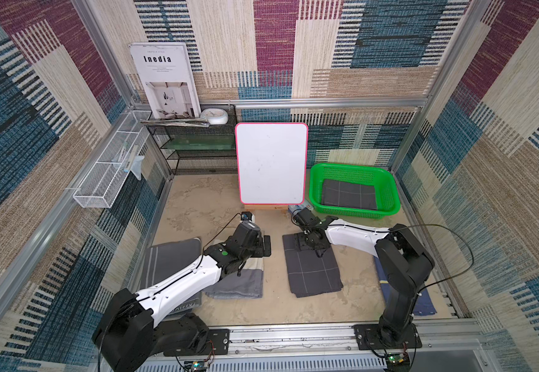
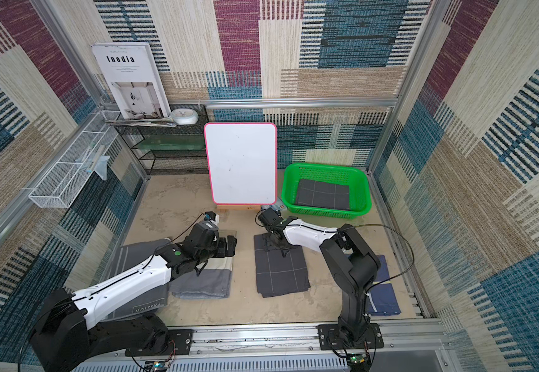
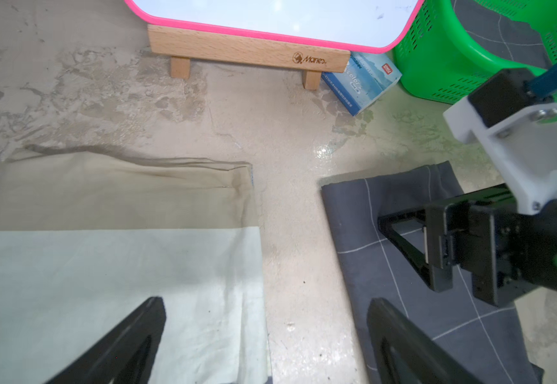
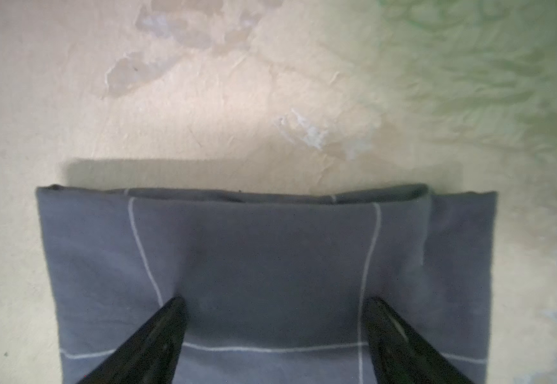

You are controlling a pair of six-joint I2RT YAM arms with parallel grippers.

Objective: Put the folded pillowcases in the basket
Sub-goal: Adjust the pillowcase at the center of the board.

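Note:
The basket's long side runs across while the pillowcase [image 1: 313, 271] lies lengthwise, so the robot should turn the pillowcase crosswise, with the left gripper taking its far end [image 1: 291, 239], before the robot lifts it.
A folded dark grey pillowcase [image 1: 313, 270] [image 2: 281, 270] with thin white grid lines lies flat on the table's middle. My right gripper [image 1: 306, 240] [image 4: 275, 301] points down at its far end, open, with both fingertips spread over the cloth [image 4: 270, 246] and nothing gripped between them. The green basket [image 1: 352, 211] [image 2: 323, 211] stands at the back right, and a similar grey grid pillowcase [image 1: 348, 195] lies in it. My left gripper [image 1: 266, 246] [image 3: 267, 302] hovers open over the bare strip between a pale cloth [image 3: 121, 282] and the grey pillowcase [image 3: 400, 299].
A pink-rimmed whiteboard [image 1: 271, 164] on a wooden stand is left of the basket, with a blue tissue box [image 3: 360, 79] beside it. Folded grey cloths [image 1: 236, 283] lie at the left, a blue cloth [image 1: 422, 302] behind the right arm. A black shelf [image 1: 197, 145] and a white wire tray [image 1: 110, 167] line the back left.

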